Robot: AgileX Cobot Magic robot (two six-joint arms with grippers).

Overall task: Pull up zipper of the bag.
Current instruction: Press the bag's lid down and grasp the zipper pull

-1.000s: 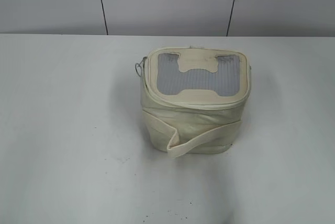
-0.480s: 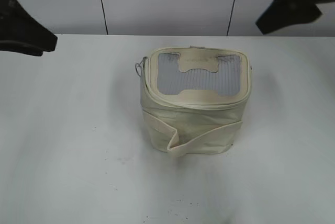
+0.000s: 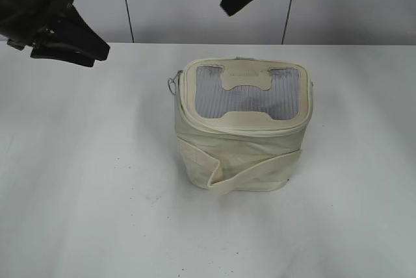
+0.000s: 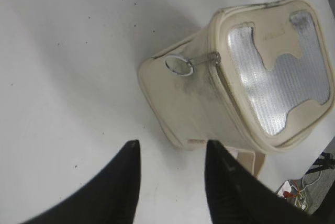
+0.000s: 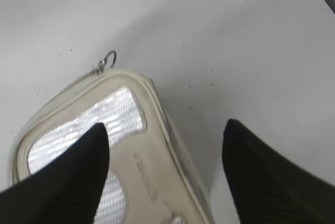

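Observation:
I expect the silver ring pull [image 3: 171, 86] to slide round the bag's corner to mid-front when I pull, because the zipper track [image 3: 195, 125] curves round the bag's top rim.
The cream-white bag [image 3: 242, 145] stands upright mid-table, its grey mesh top panel [image 3: 247, 93] facing up and a wide strap [image 3: 257, 174] across its front. The zipper [image 3: 240, 132] runs round the top rim. One silver ring pull [image 3: 172, 85] hangs at the bag's left rear corner, and also shows in the left wrist view [image 4: 179, 65] and the right wrist view [image 5: 107, 59]. My left gripper [image 3: 97, 50] is open and empty, up and to the left of the bag [image 4: 235, 93]. My right gripper [image 3: 229, 2] is open and empty, above the bag's back edge [image 5: 157, 106].
The white table [image 3: 78, 180] stretches all round the bag. A grey panelled wall [image 3: 195, 5] stands behind the table's far edge. Cables and clutter [image 4: 306, 182] lie off the table's edge in the left wrist view.
Both arms have come into view. The left gripper moved in from the left edge. The right gripper swung left from the upper right to above the bag's back. The bag has not moved.

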